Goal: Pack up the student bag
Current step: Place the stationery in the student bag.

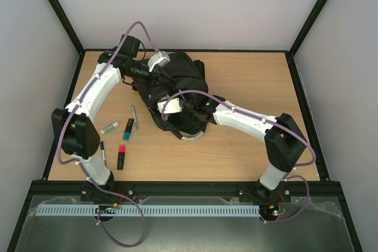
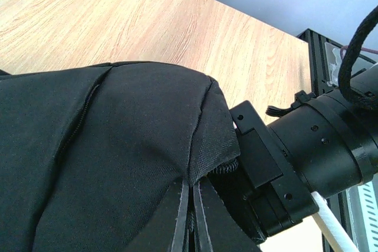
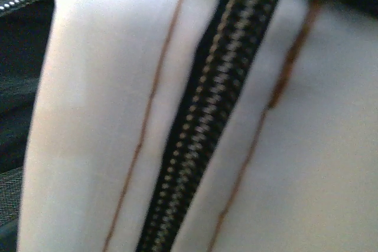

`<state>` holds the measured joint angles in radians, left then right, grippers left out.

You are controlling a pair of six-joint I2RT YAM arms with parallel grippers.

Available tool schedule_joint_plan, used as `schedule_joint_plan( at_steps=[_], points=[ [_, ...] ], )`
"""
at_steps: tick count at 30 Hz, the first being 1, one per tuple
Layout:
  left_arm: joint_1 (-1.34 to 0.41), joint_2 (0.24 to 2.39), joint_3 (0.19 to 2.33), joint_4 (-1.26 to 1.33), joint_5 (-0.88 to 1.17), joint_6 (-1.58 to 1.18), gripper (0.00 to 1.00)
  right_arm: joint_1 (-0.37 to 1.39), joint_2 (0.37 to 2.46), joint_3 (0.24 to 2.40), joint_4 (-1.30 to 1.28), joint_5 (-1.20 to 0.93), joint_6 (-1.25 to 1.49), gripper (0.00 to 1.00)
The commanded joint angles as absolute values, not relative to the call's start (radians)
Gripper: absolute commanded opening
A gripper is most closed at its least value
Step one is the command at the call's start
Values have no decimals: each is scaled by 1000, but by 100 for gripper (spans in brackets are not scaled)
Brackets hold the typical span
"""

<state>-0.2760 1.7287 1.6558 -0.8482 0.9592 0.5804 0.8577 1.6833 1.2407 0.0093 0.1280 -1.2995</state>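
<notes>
My left gripper is holding the black fabric (image 2: pixel 204 123) open, so my right gripper goes on pushing the white zip pouch (image 3: pixel 204 110) into the bag until it is inside, and then lets go.
The student bag (image 1: pixel 184 78), a large black backpack, lies in the middle of the table, its silver-grey handle loop (image 1: pixel 192 137) at the near side. My left gripper (image 1: pixel 155 76) is at the middle of the bag. In the left wrist view it (image 2: pixel 192 186) is shut, pinching a fold of the black fabric (image 2: pixel 106 146). My right gripper (image 1: pixel 180 110) is pushed into the bag's near side. A white zip pouch (image 3: pixel 94 116) with brown stitching and a black zip fills the right wrist view and hides the fingers; the gripper seems shut on it.
Loose on the table left of the bag lie a grey pen (image 1: pixel 134 117), a black-and-blue marker (image 1: pixel 127 129), a teal-capped white tube (image 1: pixel 109 128), a red-and-black marker (image 1: pixel 121 157) and a blue pen (image 1: pixel 103 152). The right arm's black wrist (image 2: pixel 319 151) sits close beside my left fingers.
</notes>
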Motion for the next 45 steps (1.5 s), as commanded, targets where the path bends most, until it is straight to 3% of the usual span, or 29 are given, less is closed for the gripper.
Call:
schedule_joint_plan(
  at_steps=[1,20,22,26,29,39,45],
  points=[
    [-275,1732,1726,-890,1107,626,3,864,1679,1248,164,161,-1377,1],
    [-273,1722,1733,-1025,1149,728,2,832,1898,1218,521,247,-1485,2],
    [-274,1721,1729,-1026,1150,730,2,832,1882,1204,480,235,-1477,9],
    [-274,1721,1723,-1022,1149,731,3,834,1818,1191,316,193,-1390,44],
    [-275,1723,1721,-1023,1149,732,2,835,1780,1192,203,172,-1308,59],
    [-271,1730,1710,-1025,1146,730,2,848,1580,1218,-180,80,-995,78],
    [-265,1733,1688,-1028,1152,735,2,847,1436,1125,-378,25,-903,83]
  ],
)
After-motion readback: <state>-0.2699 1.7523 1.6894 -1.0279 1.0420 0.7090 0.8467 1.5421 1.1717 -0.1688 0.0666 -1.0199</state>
